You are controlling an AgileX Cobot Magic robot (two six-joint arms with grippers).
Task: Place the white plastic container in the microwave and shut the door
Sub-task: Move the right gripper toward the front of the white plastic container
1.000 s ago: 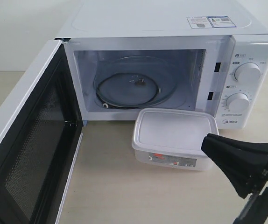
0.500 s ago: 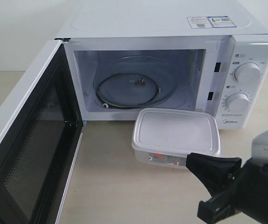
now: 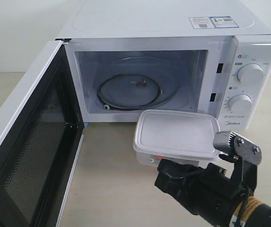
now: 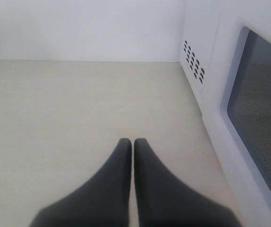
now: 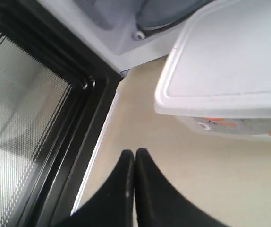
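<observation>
The right gripper's closed fingers line up along the container's wide front (image 3: 160, 161), so next the right gripper moves back, turns and opens over the container's front rim (image 3: 191, 156).
The white plastic container (image 3: 177, 136) rests on the table in front of the open microwave (image 3: 173, 71), its red-and-grey label facing the front; it also shows in the right wrist view (image 5: 230, 66). The door (image 3: 27, 151) stands swung wide open at the left, its black mesh inner face showing. The glass turntable (image 3: 131, 90) is bare. My right gripper (image 3: 161, 171) is shut and holds nothing; it sits low, just in front of the container's near side, its tip (image 5: 134, 153) over bare tabletop. My left gripper (image 4: 133, 142) is shut over bare table beside the door's outer face (image 4: 258, 123).
Two round dials (image 3: 249, 73) sit on the microwave's panel at the right. The beige tabletop (image 3: 112, 179) lies between the door and the container. The door's black inner frame (image 5: 46, 123) runs close beside my right gripper.
My right arm has swung leftward and down across the front of the container, from its right end to its near side. The container, door and left gripper have not moved.
</observation>
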